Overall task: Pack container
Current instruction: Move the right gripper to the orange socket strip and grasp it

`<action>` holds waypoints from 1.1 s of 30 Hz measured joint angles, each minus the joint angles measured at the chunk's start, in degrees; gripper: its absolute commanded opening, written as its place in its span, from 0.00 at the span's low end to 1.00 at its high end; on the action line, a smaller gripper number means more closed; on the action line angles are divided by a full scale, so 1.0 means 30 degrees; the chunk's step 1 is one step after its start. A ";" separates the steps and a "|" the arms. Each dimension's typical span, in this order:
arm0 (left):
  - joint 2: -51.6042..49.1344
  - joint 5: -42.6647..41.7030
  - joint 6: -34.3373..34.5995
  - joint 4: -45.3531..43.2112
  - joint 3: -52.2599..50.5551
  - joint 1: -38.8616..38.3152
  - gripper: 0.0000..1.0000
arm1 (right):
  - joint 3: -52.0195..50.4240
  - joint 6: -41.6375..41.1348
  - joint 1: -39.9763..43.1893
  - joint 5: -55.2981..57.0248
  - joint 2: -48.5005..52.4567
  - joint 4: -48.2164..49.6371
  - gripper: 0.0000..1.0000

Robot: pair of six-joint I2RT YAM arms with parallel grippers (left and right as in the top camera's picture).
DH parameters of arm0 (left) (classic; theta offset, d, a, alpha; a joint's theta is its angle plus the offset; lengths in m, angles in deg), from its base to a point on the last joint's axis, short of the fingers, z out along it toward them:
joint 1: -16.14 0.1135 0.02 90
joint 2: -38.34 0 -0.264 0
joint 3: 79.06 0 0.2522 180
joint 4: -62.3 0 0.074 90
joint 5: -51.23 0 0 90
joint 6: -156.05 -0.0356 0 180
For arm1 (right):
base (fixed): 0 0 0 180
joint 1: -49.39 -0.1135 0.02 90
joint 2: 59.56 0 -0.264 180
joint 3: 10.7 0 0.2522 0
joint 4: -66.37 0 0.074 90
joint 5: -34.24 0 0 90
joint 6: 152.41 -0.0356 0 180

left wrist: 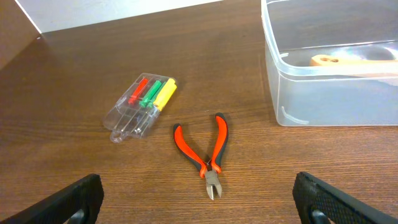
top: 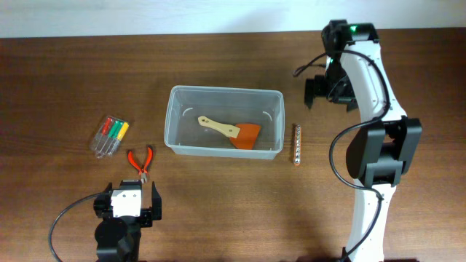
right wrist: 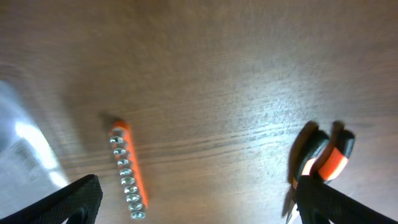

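Note:
Next, I bring my right gripper back toward the container, because it is hovering between the bit strip (top: 297,145) and the orange-and-black tool (right wrist: 336,155). It should straddle the bit strip before it closes.
The clear plastic container (top: 173,120) stands mid-table and holds a scraper (top: 231,131) with a wooden handle and an orange blade. The container's near wall also shows in the left wrist view (left wrist: 323,93). My left gripper (top: 129,192) is open and empty at the table's front. Red-handled pliers (left wrist: 206,149) lie just ahead of it, between its fingers (left wrist: 199,202). My right gripper (top: 314,91) is open and empty, above the table to the right of the container. Below it lie an orange strip of bits (right wrist: 127,173) and an orange-and-black tool (right wrist: 323,158) beside its right finger.
A small clear pack of red, green and yellow screwdrivers (top: 109,136) lies left of the pliers (top: 140,160). The bit strip (top: 297,144) lies right of the container. The table's back edge runs along the top of the overhead view. The right arm (top: 375,145) stands at the right.

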 measured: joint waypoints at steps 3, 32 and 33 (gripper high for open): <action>0.0000 0.0000 0.0000 -0.0007 0.0000 0.0000 0.99 | -0.1362 -0.0299 0.0000 0.0073 0.0000 0.0678 0.96; 0.0000 0.0000 0.0000 0.0000 0.0000 0.0000 0.99 | -0.3548 0.0342 -0.2812 0.0619 -0.1974 0.3504 0.97; 0.0000 0.0000 -0.0007 -0.0007 0.0000 0.0000 0.99 | -0.3555 0.0393 -0.2783 0.0714 -0.2310 0.3512 0.96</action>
